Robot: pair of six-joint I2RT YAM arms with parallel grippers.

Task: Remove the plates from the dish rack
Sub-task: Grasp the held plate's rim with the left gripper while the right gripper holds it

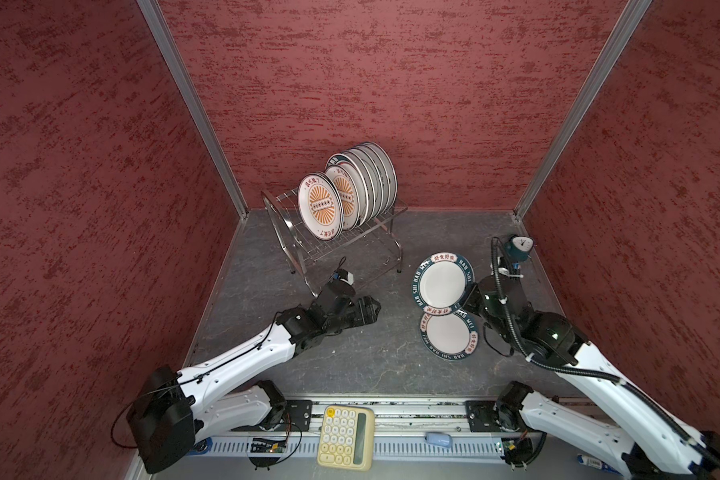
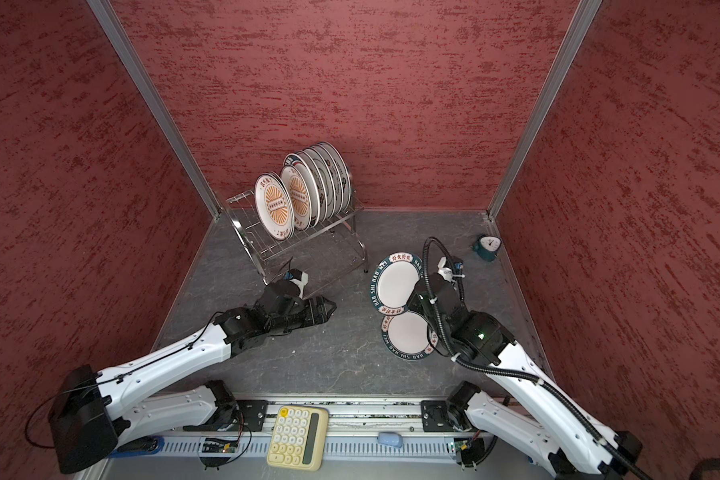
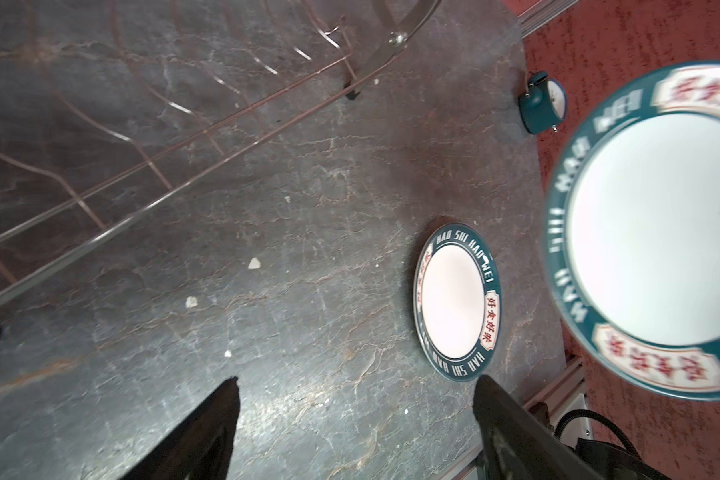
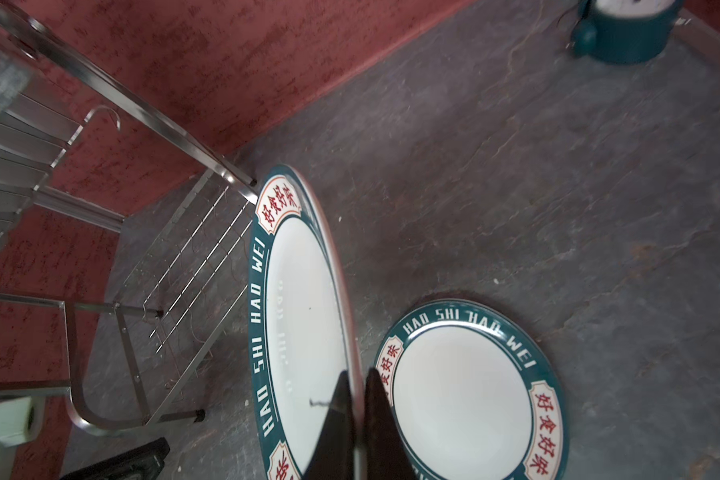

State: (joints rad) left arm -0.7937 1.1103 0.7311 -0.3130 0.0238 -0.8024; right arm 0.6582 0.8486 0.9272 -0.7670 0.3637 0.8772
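Note:
The held plate's free edge (image 1: 416,286) faces my open left gripper (image 1: 381,307). My right gripper should keep bringing the plate over until my left gripper holds that edge.
The dish rack (image 1: 285,235) (image 2: 246,237) stands at the back of the table with several white plates (image 1: 360,187) (image 2: 308,189) upright in its top shelf; the front ones have orange sunburst centres. My right gripper (image 1: 467,300) (image 4: 356,374) is shut on the rim of a teal-rimmed plate (image 1: 442,284) (image 4: 304,307), held tilted above the table. Another teal-rimmed plate (image 1: 449,336) (image 4: 462,395) lies flat just below it. My left gripper (image 1: 372,309) (image 3: 356,380) hovers open and empty over bare table in front of the rack.
A teal alarm clock (image 1: 519,246) (image 3: 543,102) stands in the back right corner. A yellow calculator (image 1: 345,436) and a small blue object (image 1: 438,439) lie on the front rail. Red walls close in the table on three sides.

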